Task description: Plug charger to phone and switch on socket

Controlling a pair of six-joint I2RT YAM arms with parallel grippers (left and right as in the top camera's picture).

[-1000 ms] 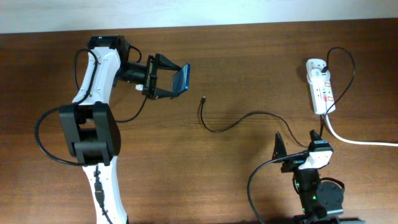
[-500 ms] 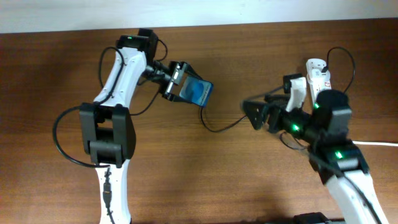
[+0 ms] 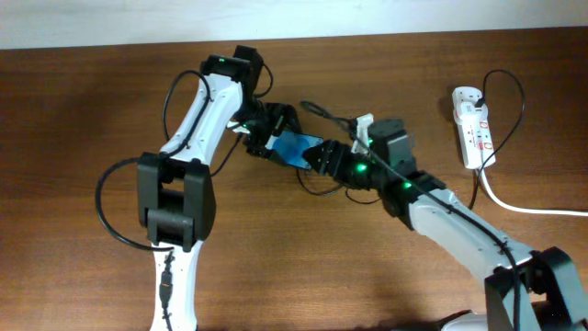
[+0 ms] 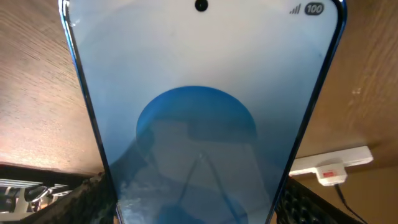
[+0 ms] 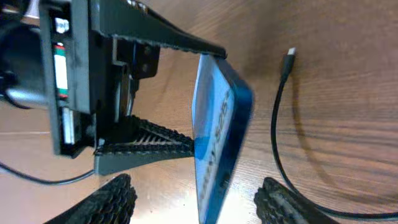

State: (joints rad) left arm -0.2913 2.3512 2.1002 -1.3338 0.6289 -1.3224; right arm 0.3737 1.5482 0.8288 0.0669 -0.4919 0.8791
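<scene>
Next, I take the lettered end (image 5: 216, 138) with my right gripper before my left gripper pinches the phone's camera end front to back, because my left gripper spans the phone's long sides (image 4: 99, 143).
My left gripper (image 3: 276, 138) is shut on the phone (image 3: 296, 147), whose blue screen fills the left wrist view (image 4: 199, 93), and holds it tilted above the table's middle. My right gripper (image 3: 320, 156) is open, and the phone's free end (image 5: 217, 137) sits between its two fingers (image 5: 199, 202) without clear contact. The charger's plug tip (image 5: 290, 55) lies free on the table beside the phone, and its thin black cable (image 3: 320, 191) curves away under my right arm. The socket (image 3: 473, 127), a white power strip, lies at the far right and also shows in the left wrist view (image 4: 329, 168).
A thick white cord (image 3: 533, 210) runs from the strip to the right edge. The left arm's base (image 3: 170, 216) stands at the left, and my right arm stretches across the table's lower right. A white wall edge borders the table's back.
My right arm has swung left from near the socket to the phone. My left arm has carried the phone to the right and lower, over the cable's tip.
</scene>
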